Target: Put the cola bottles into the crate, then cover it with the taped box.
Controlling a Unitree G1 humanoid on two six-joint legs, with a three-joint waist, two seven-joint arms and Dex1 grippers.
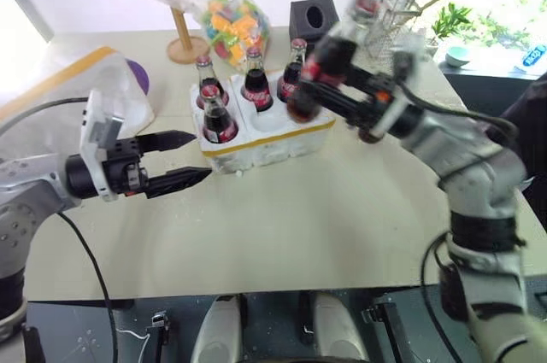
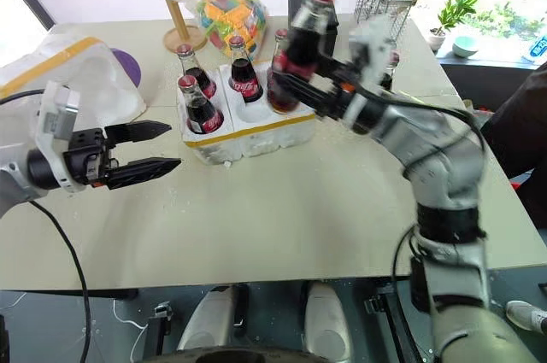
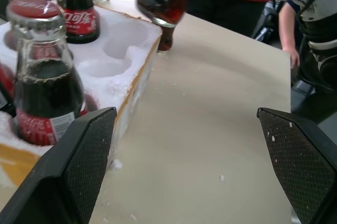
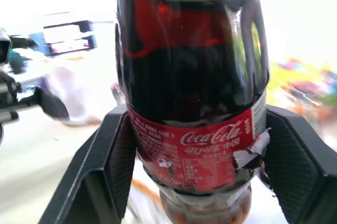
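The whole taped box will come along stiffly when the robot lifts the purple tab (image 1: pixel 138 77), because the tab sticks out from the taped box's edge.
The crate (image 1: pixel 267 137), a low white foam block with a yellow band, sits mid-table with several cola bottles (image 1: pixel 219 115) standing in its holes. Two round holes (image 3: pixel 113 50) near its right end stand bare. Another cola bottle (image 1: pixel 332 57) hangs tilted above that right end, with my right gripper (image 1: pixel 318 83) shut on its body. Its red label (image 4: pixel 192 142) sits between the two black fingers (image 4: pixel 113 155). My left gripper (image 1: pixel 188 158) is open, level with the table, just left of the crate and holding nothing. The crate's taped foam lid (image 1: pixel 81 90) lies at the far left.
Behind the crate are a bag of colourful blocks (image 1: pixel 231 17), a wooden stand (image 1: pixel 184 38), a black tissue box (image 1: pixel 312 17) and a wire rack (image 1: pixel 385 0). A person's arm (image 3: pixel 287 29) shows at the table's right side.
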